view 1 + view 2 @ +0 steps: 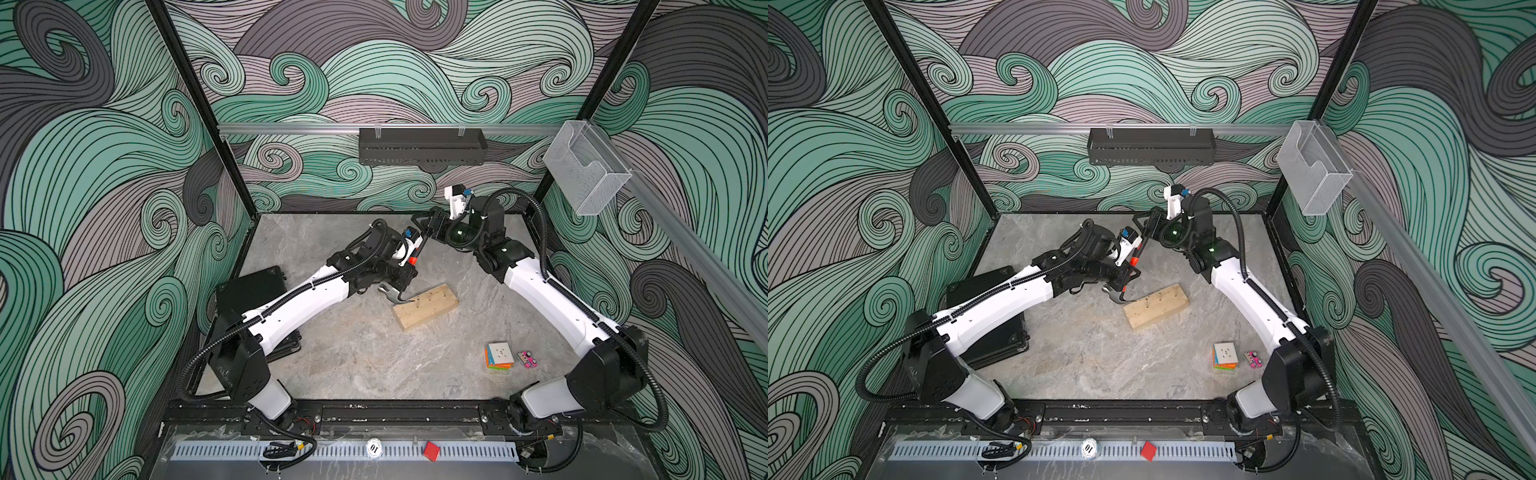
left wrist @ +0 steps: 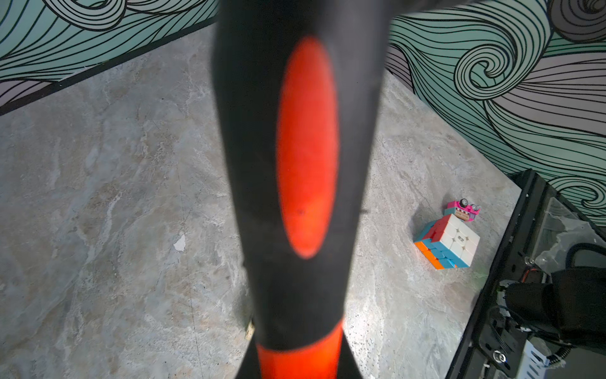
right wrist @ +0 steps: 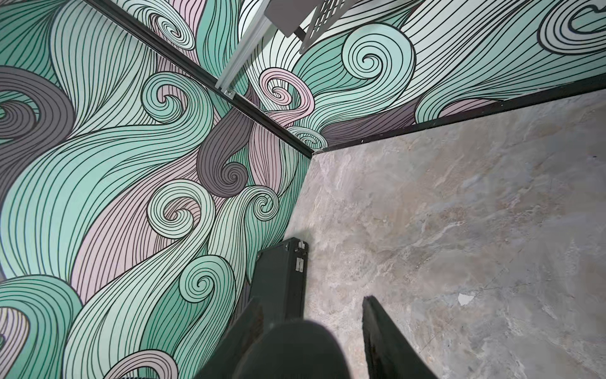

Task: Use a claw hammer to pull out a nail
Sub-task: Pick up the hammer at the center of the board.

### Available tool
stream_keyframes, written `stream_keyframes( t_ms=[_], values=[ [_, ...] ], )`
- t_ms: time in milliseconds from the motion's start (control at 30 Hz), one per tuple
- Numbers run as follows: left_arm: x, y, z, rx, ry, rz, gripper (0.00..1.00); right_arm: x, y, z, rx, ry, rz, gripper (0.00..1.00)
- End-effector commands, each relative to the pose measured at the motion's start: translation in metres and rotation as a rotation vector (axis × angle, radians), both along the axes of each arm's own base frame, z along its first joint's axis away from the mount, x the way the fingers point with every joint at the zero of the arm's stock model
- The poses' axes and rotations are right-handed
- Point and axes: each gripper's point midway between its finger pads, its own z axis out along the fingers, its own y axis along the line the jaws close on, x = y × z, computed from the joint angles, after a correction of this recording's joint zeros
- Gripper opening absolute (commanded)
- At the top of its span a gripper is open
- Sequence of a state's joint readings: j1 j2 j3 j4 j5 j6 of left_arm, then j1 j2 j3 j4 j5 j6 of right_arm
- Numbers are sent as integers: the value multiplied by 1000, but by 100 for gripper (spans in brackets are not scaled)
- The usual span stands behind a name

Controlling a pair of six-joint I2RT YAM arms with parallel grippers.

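Observation:
The wooden block [image 1: 427,308] is slanted and the robot's left gripper is on the hammer's stem, so the right gripper should take the hammer's black handle [image 1: 1144,238] to let the left gripper turn the block.
The claw hammer [image 1: 412,261] [image 1: 1133,261] stands tilted, its grey head and claw [image 1: 392,293] resting at the left end of a wooden block [image 1: 428,309] [image 1: 1158,309] in both top views. Several nails [image 1: 417,298] stick up from the block; the claw tip lies beside the leftmost, and I cannot tell whether it is hooked. My left gripper [image 1: 405,276] [image 2: 296,364] is shut on the orange-red shaft just above the head. My right gripper [image 1: 428,227] [image 3: 313,300] stands open around the black handle end [image 3: 295,351], with a gap showing at one finger [image 3: 377,328].
A black case [image 1: 253,291] [image 3: 282,282] lies under the left arm at the left wall. A colour cube [image 1: 498,355] [image 2: 447,244] and a pink toy [image 1: 527,359] sit front right. A black basket [image 1: 422,145] hangs on the back wall.

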State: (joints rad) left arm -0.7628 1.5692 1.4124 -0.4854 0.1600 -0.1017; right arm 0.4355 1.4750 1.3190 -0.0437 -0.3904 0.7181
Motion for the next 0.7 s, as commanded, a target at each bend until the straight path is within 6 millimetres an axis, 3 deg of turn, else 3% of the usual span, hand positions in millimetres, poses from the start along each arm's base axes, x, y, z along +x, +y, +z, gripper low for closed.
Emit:
stream_keyframes(
  t_ms=[0,100,200,400,533,567,667],
  values=[
    [9,-12,43,-96,-78,14,0,-2,-10,18,22,-68,-58,53],
    [9,-15,43,-110,-67,10,0,-4,-14,21,29,-92,-75,55],
    [8,-17,42,-115,-57,0,0,-4,-16,21,23,-101,-83,50],
    [8,-18,45,-126,-52,2,0,-2,-14,19,23,-96,-83,23],
    [6,-17,56,-158,-53,14,0,0,-18,16,-1,-102,-102,10],
    [6,-16,59,-162,-57,16,2,0,-20,16,-11,-106,-108,9],
    [5,-9,68,-171,-81,34,25,1,-24,17,-46,-120,-125,6]
  ],
)
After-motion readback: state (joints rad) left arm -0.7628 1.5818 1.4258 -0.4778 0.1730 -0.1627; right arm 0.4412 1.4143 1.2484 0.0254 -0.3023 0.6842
